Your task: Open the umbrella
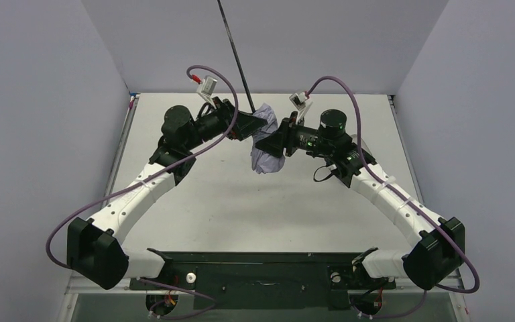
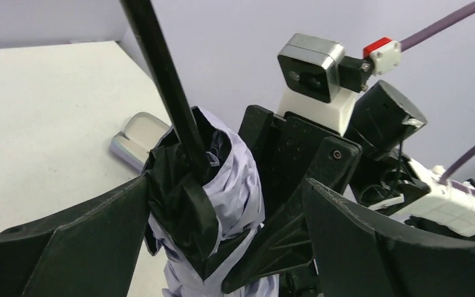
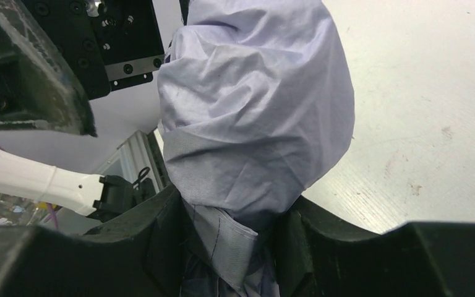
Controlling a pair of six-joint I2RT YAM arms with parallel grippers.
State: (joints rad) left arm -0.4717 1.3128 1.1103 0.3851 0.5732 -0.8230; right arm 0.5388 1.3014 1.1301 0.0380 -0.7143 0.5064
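Note:
My right gripper is pinching the bundle where the strap (image 3: 226,238) ties it together, so my left gripper should hold the bundle (image 2: 188,179) by the umbrella's pole while my right gripper pulls the strap loose.
The umbrella (image 1: 268,159) is a folded lavender-grey bundle held above the table's far middle. Its thin black shaft (image 1: 238,54) runs up and out of the top of the view. My right gripper (image 1: 273,143) is shut on the bundle's fabric and strap; in the right wrist view my right gripper (image 3: 235,204) pinches the umbrella (image 3: 260,105). My left gripper (image 1: 251,125) is open. In the left wrist view my left gripper (image 2: 226,182) straddles the umbrella (image 2: 238,179) near the shaft (image 2: 167,80), its left finger touching the black fabric. The knob handle is hidden.
A pale lavender oval case (image 2: 139,139) lies on the white table (image 1: 255,215) to the right of the umbrella, under the right arm. Grey walls close in the left, right and back. The right arm's wrist and camera (image 2: 312,68) sit close to my left gripper's right finger.

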